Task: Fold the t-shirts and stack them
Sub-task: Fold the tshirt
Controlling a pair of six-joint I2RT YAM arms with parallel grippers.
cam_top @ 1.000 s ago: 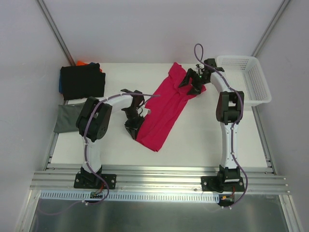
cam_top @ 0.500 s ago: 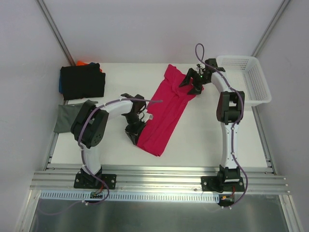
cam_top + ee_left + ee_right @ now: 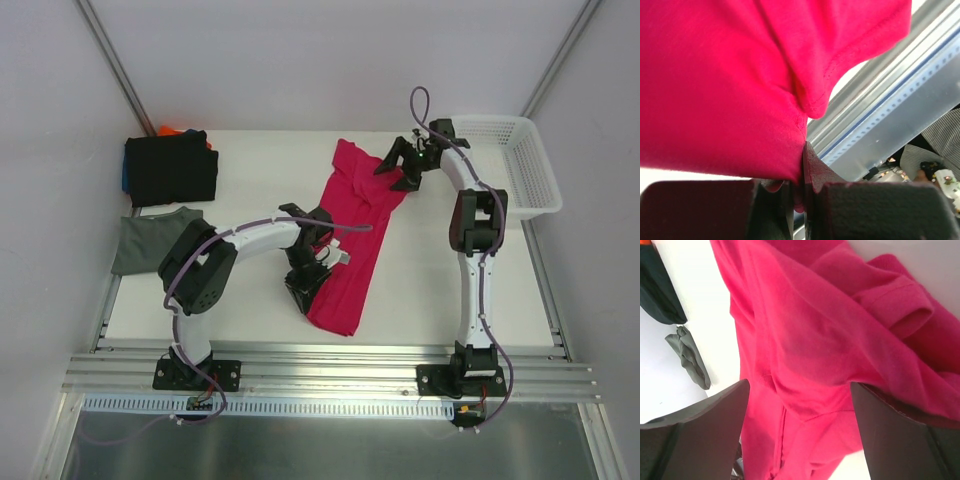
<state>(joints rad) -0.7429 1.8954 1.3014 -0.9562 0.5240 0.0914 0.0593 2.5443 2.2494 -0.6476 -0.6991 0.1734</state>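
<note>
The crimson-pink t-shirt is stretched smooth to its near corner (image 3: 786,166), so my left gripper keeps laying that corner beside the rails (image 3: 320,338) and lets go there.
A crimson-pink t-shirt (image 3: 352,225) lies bunched in a long diagonal strip across the table's middle. My left gripper (image 3: 304,293) is shut on the shirt's near left edge. In the left wrist view the cloth (image 3: 715,85) is pinched between the shut jaws of that gripper (image 3: 802,185). My right gripper (image 3: 398,172) hovers open over the shirt's far end. The right wrist view shows this gripper (image 3: 800,405) with wide jaws and rumpled cloth (image 3: 815,330) below them. Folded t-shirts sit at the far left: black (image 3: 170,168) on top of orange (image 3: 170,130) and blue (image 3: 125,178). A grey-green one (image 3: 150,238) lies nearer.
A white mesh basket (image 3: 540,205) stands at the far right corner, behind the right arm. Metal rails (image 3: 330,360) run along the table's near edge, just beyond the shirt's lower tip. Grey walls enclose the back and both sides.
The left jaws stayed shut on the shirt's edge, and the left arm dragged the lower part right and nearer. The shirt's far end slid left. The right gripper stayed open.
</note>
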